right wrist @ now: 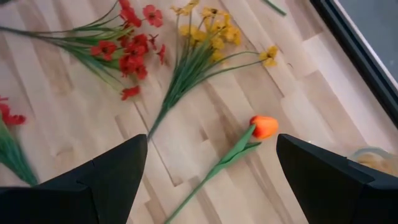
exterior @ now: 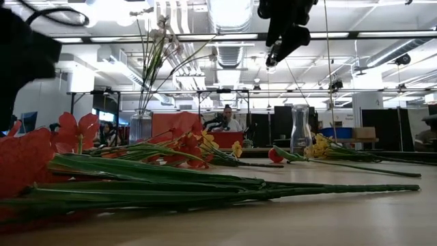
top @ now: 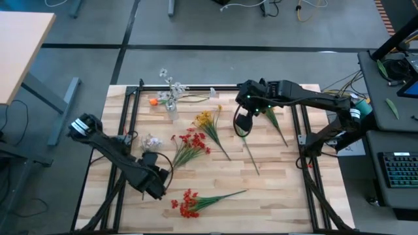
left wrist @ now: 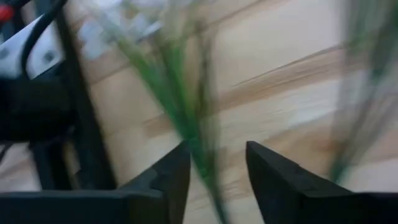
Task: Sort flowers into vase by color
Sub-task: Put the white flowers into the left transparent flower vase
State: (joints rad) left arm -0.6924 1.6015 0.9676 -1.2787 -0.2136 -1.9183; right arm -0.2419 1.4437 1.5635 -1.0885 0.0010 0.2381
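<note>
My left gripper should keep going down and close where the stems gather (left wrist: 206,167), because the white flowers' stems (left wrist: 180,112) lie between its open fingers, clear of the red spray.
Flowers lie spread on the wooden table (top: 281,189): a yellow spray (top: 208,121), a red spray (top: 189,145), and another red spray (top: 191,202) near the front edge. A glass vase (top: 171,109) at the far left holds white flowers. My left gripper (top: 155,188) is low at the near left and open, with blurred green stems (left wrist: 186,106) running between its fingers. My right gripper (top: 243,123) hangs open high over an orange flower (right wrist: 264,126) that lies on its green stem. My left gripper (left wrist: 217,149) has the green stems between its open fingers, coming at them steeply from above. The blur hides whether a finger touches them.
A second clear vase (exterior: 299,128) stands empty toward the far right. Loose green stems (top: 251,153) lie right of centre. A small orange blossom (top: 153,101) lies beside the vase holding white flowers. Black frame rails (top: 127,130) run along both sides of the table.
</note>
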